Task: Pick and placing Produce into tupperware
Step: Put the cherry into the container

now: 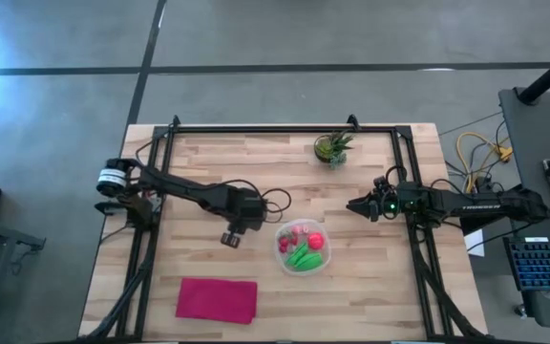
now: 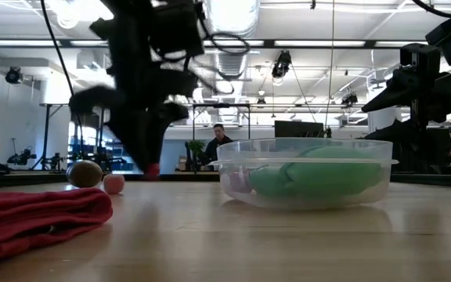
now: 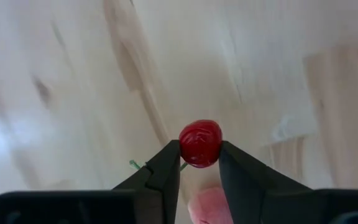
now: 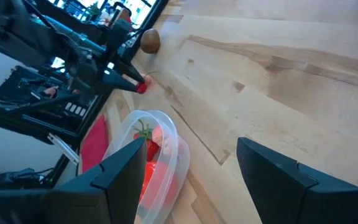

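The tupperware point(image 1: 302, 248) stands open and both fingers pinch the red round piece point(image 2: 152, 170). My left gripper keeps lifting and carrying until the piece hangs inside the tupperware's rim.
My left gripper point(image 3: 200, 157) hangs over the table's middle point(image 1: 238, 227), left of the tupperware, and is shut on a small red round piece point(image 3: 200, 143). A pink piece point(image 2: 113, 183) and a brown oval point(image 2: 84, 173) lie on the table close by. The clear tupperware point(image 1: 302, 247) stands on the table and holds red, pink and green produce point(image 2: 312, 177). My right gripper point(image 4: 191, 146) is open and hovers right of the tupperware point(image 1: 353, 204), touching nothing. My left gripper pinches the red round piece point(image 3: 200, 144) between its two fingertips point(image 3: 169, 163), one on each side. The fingers come from above, slanting down point(image 4: 126, 79). The piece sits low over the wood; whether it is clear of the table I cannot tell.
A folded magenta cloth point(image 1: 217, 298) lies near the table's near edge, left of centre. A small green potted plant point(image 1: 332, 148) stands near the far edge. A dark frame point(image 1: 285, 127) runs along the table's far and side edges. A person point(image 2: 219, 142) sits in the room behind.
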Motion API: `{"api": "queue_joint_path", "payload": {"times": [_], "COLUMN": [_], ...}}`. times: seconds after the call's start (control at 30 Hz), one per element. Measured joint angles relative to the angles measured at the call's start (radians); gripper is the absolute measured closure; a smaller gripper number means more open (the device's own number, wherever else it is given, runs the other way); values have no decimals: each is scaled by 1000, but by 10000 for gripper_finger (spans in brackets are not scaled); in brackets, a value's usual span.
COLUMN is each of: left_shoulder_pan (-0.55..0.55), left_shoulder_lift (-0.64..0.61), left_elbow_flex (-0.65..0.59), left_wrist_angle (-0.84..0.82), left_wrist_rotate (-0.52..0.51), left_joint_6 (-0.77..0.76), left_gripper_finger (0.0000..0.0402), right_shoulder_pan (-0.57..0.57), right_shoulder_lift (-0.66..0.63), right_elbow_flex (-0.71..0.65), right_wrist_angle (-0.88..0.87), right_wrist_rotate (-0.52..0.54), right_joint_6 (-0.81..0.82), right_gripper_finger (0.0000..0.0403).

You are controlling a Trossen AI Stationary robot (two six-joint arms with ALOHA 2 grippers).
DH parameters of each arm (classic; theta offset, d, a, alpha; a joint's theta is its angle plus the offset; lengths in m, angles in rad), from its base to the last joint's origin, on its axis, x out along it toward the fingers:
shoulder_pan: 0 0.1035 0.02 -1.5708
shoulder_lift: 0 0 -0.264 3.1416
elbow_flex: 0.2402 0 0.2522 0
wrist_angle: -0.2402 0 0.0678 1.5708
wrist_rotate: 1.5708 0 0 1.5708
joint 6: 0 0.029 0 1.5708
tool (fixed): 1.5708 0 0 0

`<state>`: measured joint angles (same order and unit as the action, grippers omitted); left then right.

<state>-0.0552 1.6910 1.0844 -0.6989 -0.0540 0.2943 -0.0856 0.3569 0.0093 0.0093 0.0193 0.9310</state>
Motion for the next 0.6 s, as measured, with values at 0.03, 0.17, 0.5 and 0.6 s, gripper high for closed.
{"api": "queue_joint_path", "payload": {"times": [0.03, 0.17, 0.5, 0.6], "left_shoulder_pan": [0, -10, -39, -65], "left_shoulder_lift": [-4, -25, 62, 122], "left_elbow_flex": [20, 120, 296, 334], "left_wrist_angle": [-13, -22, 122, 118], "left_wrist_rotate": [0, 17, 193, 195], "left_joint_6": [-1, -22, -195, -222], "left_gripper_finger": [315, 316, 313, 301], "right_shoulder_pan": [0, 0, 0, 0], "right_shoulder_lift": [0, 0, 0, 2], "right_elbow_flex": [0, 0, 0, 0], "right_wrist_angle": [0, 0, 1, 1], "right_wrist_rotate": [0, 0, 7, 7], "right_joint_6": [0, 2, 0, 1], "right_gripper_finger": [161, 161, 161, 161]}}
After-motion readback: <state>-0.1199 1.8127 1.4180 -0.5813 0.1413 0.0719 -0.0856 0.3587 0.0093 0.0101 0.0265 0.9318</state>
